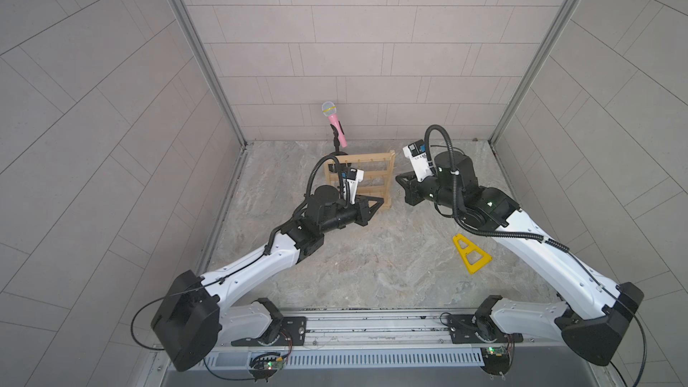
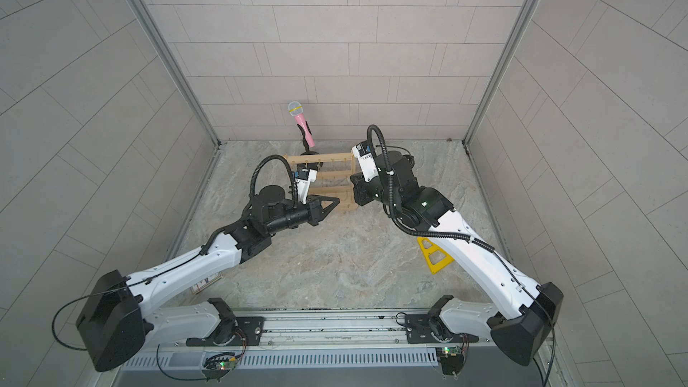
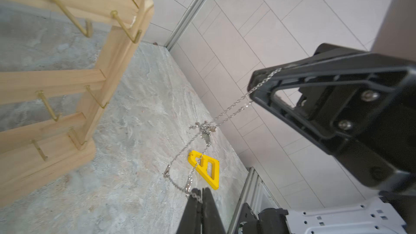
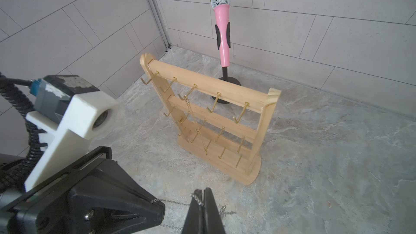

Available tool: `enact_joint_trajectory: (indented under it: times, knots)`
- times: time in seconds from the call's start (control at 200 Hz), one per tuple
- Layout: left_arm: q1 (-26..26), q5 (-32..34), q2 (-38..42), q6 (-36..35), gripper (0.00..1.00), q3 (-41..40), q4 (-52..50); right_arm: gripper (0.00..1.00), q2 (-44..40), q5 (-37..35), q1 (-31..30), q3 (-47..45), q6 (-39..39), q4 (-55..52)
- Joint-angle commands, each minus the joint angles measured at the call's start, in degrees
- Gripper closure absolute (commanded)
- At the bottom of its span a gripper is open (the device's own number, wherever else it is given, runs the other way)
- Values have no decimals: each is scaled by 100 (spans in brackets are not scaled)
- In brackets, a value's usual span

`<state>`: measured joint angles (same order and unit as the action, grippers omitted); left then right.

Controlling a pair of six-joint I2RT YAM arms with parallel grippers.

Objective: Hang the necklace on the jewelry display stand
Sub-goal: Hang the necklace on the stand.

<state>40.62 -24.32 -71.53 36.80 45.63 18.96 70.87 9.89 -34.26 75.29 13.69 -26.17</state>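
Observation:
The top bar's end hook [image 3: 127,27] is free with the necklace stretched open [image 3: 228,111] toward my right gripper. My left gripper holds on until the hook catches the necklace.
A thin silver necklace [image 3: 205,129] with a tangled knot in its middle hangs stretched between my two grippers, well above the floor. My left gripper [image 3: 202,191] is shut on one end of the chain. My right gripper [image 4: 203,192] is shut on another part of it [image 4: 174,202]. Both meet just in front of the jewelry display stand [image 4: 225,91], left gripper [image 1: 379,202] in front of its right part, right gripper [image 1: 398,180] at its near right. The light-wood stand [image 1: 387,176] has three bars of brass hooks. A fine gold chain [image 4: 191,113] hangs from a top-bar hook.
A pink microphone [image 4: 221,25] on a black stand stands right behind the jewelry display stand near the back wall. A yellow triangular plastic piece [image 1: 471,255] lies on the marbled floor under the right arm. Tiled walls close in on three sides.

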Motion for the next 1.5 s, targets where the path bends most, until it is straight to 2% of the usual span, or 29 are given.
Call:
enact_joint_trajectory:
  times: [0.0,0.175,0.525,1.041,1.491]
  knots:
    - [-28,382,-158,-335,95,279,29,100,179,129,145,279,-452,33]
    - [-15,613,-418,-502,95,359,61,100,661,462,385,628,-675,95]
    - [-18,1032,-456,-836,95,352,133,99,1338,753,578,1248,-803,218]
    - [-19,1134,-584,-906,96,393,92,98,1841,718,677,1733,-756,87]
    - [-15,1166,-803,-872,95,500,92,98,1849,628,878,1614,-702,-36]
